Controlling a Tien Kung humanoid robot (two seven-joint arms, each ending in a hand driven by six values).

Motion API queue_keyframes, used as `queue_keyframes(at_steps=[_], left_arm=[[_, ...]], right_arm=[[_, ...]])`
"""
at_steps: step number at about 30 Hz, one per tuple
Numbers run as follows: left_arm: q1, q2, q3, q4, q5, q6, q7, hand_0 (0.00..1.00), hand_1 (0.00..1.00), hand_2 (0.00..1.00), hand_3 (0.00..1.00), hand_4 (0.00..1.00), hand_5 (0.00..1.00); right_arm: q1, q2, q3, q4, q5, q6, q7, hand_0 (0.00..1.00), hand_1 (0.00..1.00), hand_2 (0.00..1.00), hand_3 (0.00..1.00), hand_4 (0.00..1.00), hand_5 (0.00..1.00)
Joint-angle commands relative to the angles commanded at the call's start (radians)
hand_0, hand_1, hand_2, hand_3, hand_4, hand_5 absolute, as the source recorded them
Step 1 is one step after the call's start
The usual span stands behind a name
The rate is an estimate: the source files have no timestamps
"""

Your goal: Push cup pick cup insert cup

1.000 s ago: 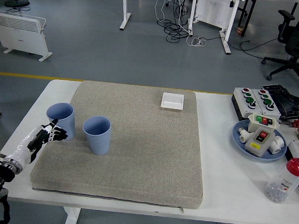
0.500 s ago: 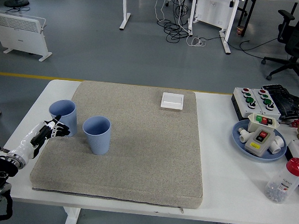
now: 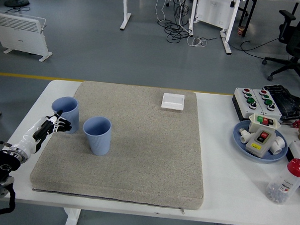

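Observation:
The nearer blue cup [image 3: 98, 135] narrows [image 3: 99, 150] toward its base, so the cup will sink in almost to its rim when I insert it into the other.
Two blue cups stand upright on the grey mat [image 3: 138, 147]. One cup [image 3: 66, 113] is at the mat's left edge, the other cup [image 3: 97, 134] stands just right of it and a little nearer. My left hand [image 3: 58, 122] reaches in from the lower left, its fingers spread against the near left side of the left cup, not closed around it. The right arm is out of view.
A white square switch [image 3: 173, 101] lies at the mat's far edge. At the right stand button boxes [image 3: 262, 103], a blue plate [image 3: 241, 141] with parts and a red-capped bottle [image 3: 285, 182]. The table's left edge [image 3: 30, 117] is close to the left cup.
My left hand has moved forward and right, and the left cup has slid with it away from me and a little toward the other cup.

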Motion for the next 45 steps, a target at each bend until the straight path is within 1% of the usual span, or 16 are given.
queue_keyframes(at_steps=[11, 17, 20, 21, 26, 27, 29, 32, 33, 35, 37, 38, 39, 42, 44, 45], left_arm=[[-0.030, -0.013, 0.013, 0.071, -0.028, -0.014, -0.018, 0.795, 0.567, 0.501, 0.462, 0.616, 0.998], [-0.010, -0.005, -0.007, 0.041, -0.010, -0.002, -0.026, 0.783, 0.567, 0.500, 0.460, 0.612, 0.998], [0.021, 0.018, -0.027, -0.015, 0.032, 0.009, -0.021, 0.783, 0.567, 0.500, 0.460, 0.612, 0.998], [0.031, 0.027, -0.037, -0.031, 0.045, 0.012, -0.019, 0.664, 0.547, 0.488, 0.454, 0.588, 0.998], [0.085, 0.074, -0.097, -0.139, 0.096, 0.020, -0.013, 0.664, 0.547, 0.488, 0.454, 0.588, 0.998], [0.093, 0.083, -0.108, -0.158, 0.103, 0.021, -0.012, 0.584, 0.532, 0.478, 0.453, 0.587, 0.998], [0.113, 0.109, -0.150, -0.223, 0.128, 0.028, -0.014, 0.584, 0.532, 0.478, 0.453, 0.587, 0.998], [0.121, 0.131, -0.191, -0.311, 0.158, 0.050, -0.037, 0.584, 0.532, 0.478, 0.453, 0.587, 0.998], [0.120, 0.139, -0.198, -0.335, 0.170, 0.062, -0.050, 0.682, 0.629, 0.620, 0.539, 0.700, 0.743], [0.112, 0.157, -0.200, -0.397, 0.207, 0.095, -0.070, 0.682, 0.629, 0.620, 0.539, 0.700, 0.743], [0.104, 0.170, -0.195, -0.454, 0.252, 0.111, -0.056, 0.682, 0.629, 0.620, 0.539, 0.700, 0.743], [0.091, 0.182, -0.177, -0.485, 0.286, 0.114, -0.025, 0.682, 0.629, 0.620, 0.539, 0.700, 0.743], [0.086, 0.187, -0.170, -0.507, 0.313, 0.114, -0.004, 0.959, 0.908, 0.998, 0.903, 0.897, 0.657], [0.038, 0.225, -0.083, -0.584, 0.418, 0.082, 0.098, 0.959, 0.908, 0.998, 0.903, 0.897, 0.657], [0.005, 0.242, -0.025, -0.608, 0.471, 0.062, 0.154, 0.959, 0.908, 0.998, 0.903, 0.897, 0.657], [-0.019, 0.251, 0.011, -0.612, 0.496, 0.048, 0.182, 0.998, 0.957, 0.998, 0.979, 0.986, 0.605]], right_arm=[[0.001, 0.000, -0.001, 0.000, -0.003, 0.000, -0.001, 0.724, 0.648, 0.646, 0.575, 0.120, 0.465], [-0.001, 0.000, -0.001, 0.000, -0.002, 0.000, -0.001, 0.724, 0.648, 0.646, 0.575, 0.120, 0.467], [-0.002, -0.001, -0.001, 0.000, 0.000, 0.001, -0.001, 0.724, 0.648, 0.646, 0.575, 0.120, 0.467], [-0.003, -0.001, -0.001, 0.000, -0.001, 0.001, -0.001, 0.724, 0.649, 0.647, 0.575, 0.120, 0.467], [-0.004, -0.001, 0.001, 0.000, 0.000, 0.001, 0.000, 0.724, 0.649, 0.647, 0.575, 0.120, 0.467], [-0.004, -0.001, 0.002, 0.000, 0.000, 0.000, 0.000, 0.724, 0.649, 0.647, 0.575, 0.120, 0.466], [-0.004, -0.001, 0.003, 0.000, 0.000, 0.000, 0.001, 0.724, 0.649, 0.647, 0.575, 0.120, 0.466], [-0.004, -0.002, 0.004, 0.000, 0.001, 0.000, 0.001, 0.724, 0.649, 0.647, 0.575, 0.120, 0.466], [-0.005, -0.002, 0.005, 0.000, 0.001, 0.000, 0.001, 0.723, 0.648, 0.646, 0.575, 0.120, 0.466], [-0.006, -0.002, 0.006, 0.000, -0.001, -0.001, 0.000, 0.723, 0.648, 0.646, 0.575, 0.120, 0.466], [-0.007, -0.003, 0.006, 0.000, -0.001, -0.001, -0.001, 0.723, 0.648, 0.646, 0.575, 0.120, 0.466], [-0.008, -0.003, 0.006, 0.000, 0.000, -0.001, -0.001, 0.723, 0.648, 0.646, 0.575, 0.120, 0.466], [-0.008, -0.003, 0.006, 0.000, 0.000, -0.002, -0.001, 0.723, 0.647, 0.647, 0.575, 0.120, 0.466], [-0.010, -0.004, 0.004, 0.000, 0.002, -0.002, -0.002, 0.723, 0.647, 0.647, 0.575, 0.120, 0.466], [-0.011, -0.004, 0.003, 0.000, 0.005, -0.002, -0.002, 0.723, 0.647, 0.647, 0.575, 0.120, 0.466], [-0.011, -0.004, 0.002, 0.000, 0.007, -0.002, -0.002, 0.724, 0.648, 0.644, 0.575, 0.120, 0.466]])
